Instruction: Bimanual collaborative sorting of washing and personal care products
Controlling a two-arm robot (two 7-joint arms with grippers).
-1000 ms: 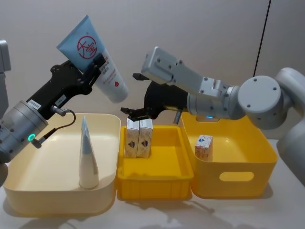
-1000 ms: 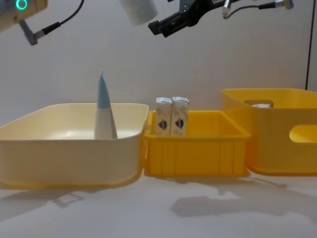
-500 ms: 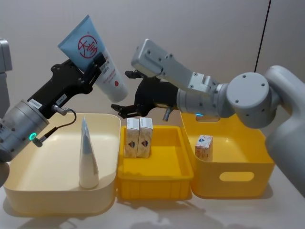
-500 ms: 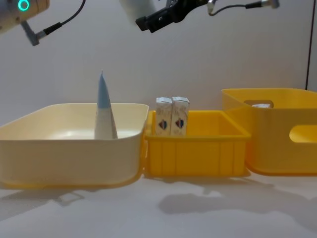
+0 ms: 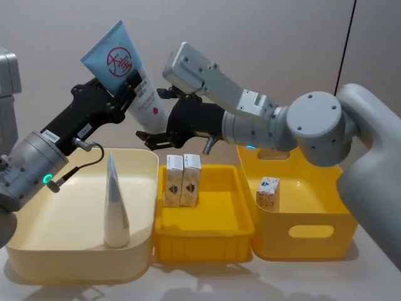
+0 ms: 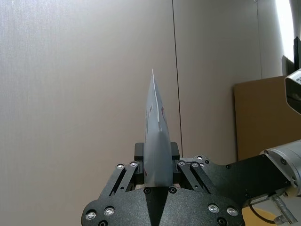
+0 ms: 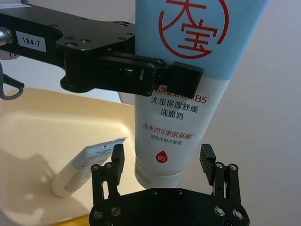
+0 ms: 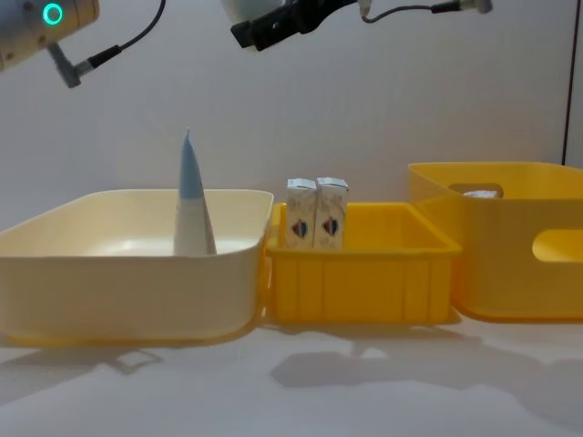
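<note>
The squeeze tube (image 5: 145, 95) will stay unbent while I carry it by its cap end, because the crimped end (image 5: 103, 44) sticks up straight and smooth.
A pale-blue-and-white squeeze tube (image 5: 128, 78) with a red emblem is held high over the cream bin (image 5: 37, 251), crimped end up. My left gripper (image 5: 124, 94) is shut on its middle; the left wrist view shows the tube (image 6: 154, 127) edge-on. My right gripper (image 7: 161, 162) is open, one finger on each side of the tube's (image 7: 176, 103) white cap end, and it appears apart from it. A second tube (image 5: 114, 207) stands cap down in the cream bin. Two white cartons (image 5: 182, 179) stand in the small yellow bin (image 5: 207, 241).
A third carton (image 5: 267, 191) stands in the tall yellow bin (image 5: 313, 235) on the right. The three bins sit side by side, touching. In the chest view the right gripper (image 8: 264, 27) is at the top edge, well above the bins.
My right gripper has moved left and slightly up, from above the two cartons to the held tube's cap end. My left arm and the tube have barely moved.
</note>
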